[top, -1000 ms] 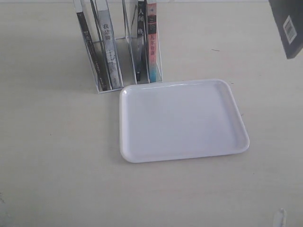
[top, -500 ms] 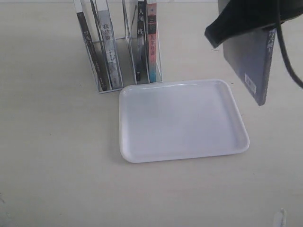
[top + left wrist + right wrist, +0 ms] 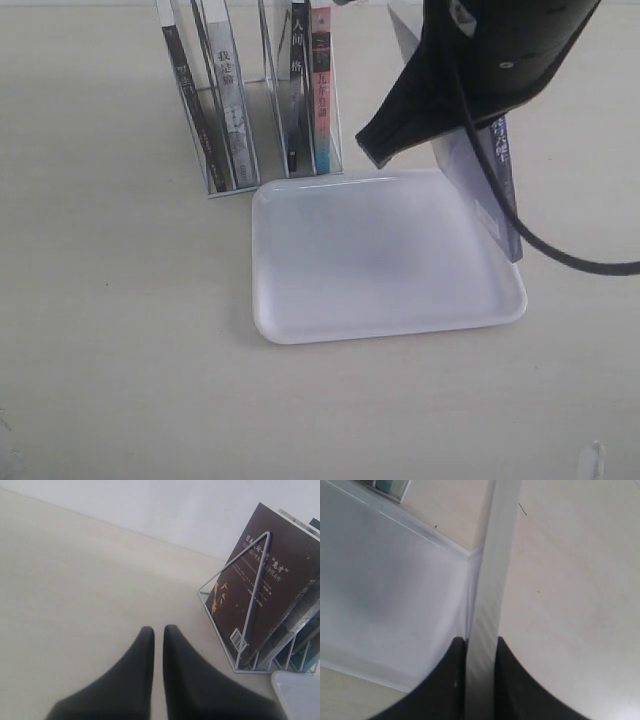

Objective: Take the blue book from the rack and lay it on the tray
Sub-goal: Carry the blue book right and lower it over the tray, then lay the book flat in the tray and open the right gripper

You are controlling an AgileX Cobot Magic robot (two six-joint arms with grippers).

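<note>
My right gripper should tip the blue book over toward the tray's middle (image 3: 380,257) to lay it flat, because the book is standing on edge by the tray's rim (image 3: 517,270).
The blue book (image 3: 480,190) hangs on edge over the right side of the white tray (image 3: 330,300), its lower corner close to the tray's right rim. My right gripper (image 3: 480,642) is shut on the book (image 3: 492,555), which runs edge-on between its fingers, with the tray (image 3: 395,580) beneath. The black right arm (image 3: 490,60) covers the book's upper part. The clear rack (image 3: 250,150) stands behind the tray's left end. My left gripper (image 3: 157,630) is shut on nothing above bare table beside the rack (image 3: 250,610); the exterior view does not show it.
The rack holds black-spined books (image 3: 230,100) and a pink-red-spined book (image 3: 320,80). A brown-covered book (image 3: 270,575) leans in the rack's end slot. The right arm's cable (image 3: 580,262) trails off past the tray's right edge. Pale table surrounds the tray.
The right arm has come down and to the left with the book, from right of the tray to over its right side. The rack and tray have not moved.
</note>
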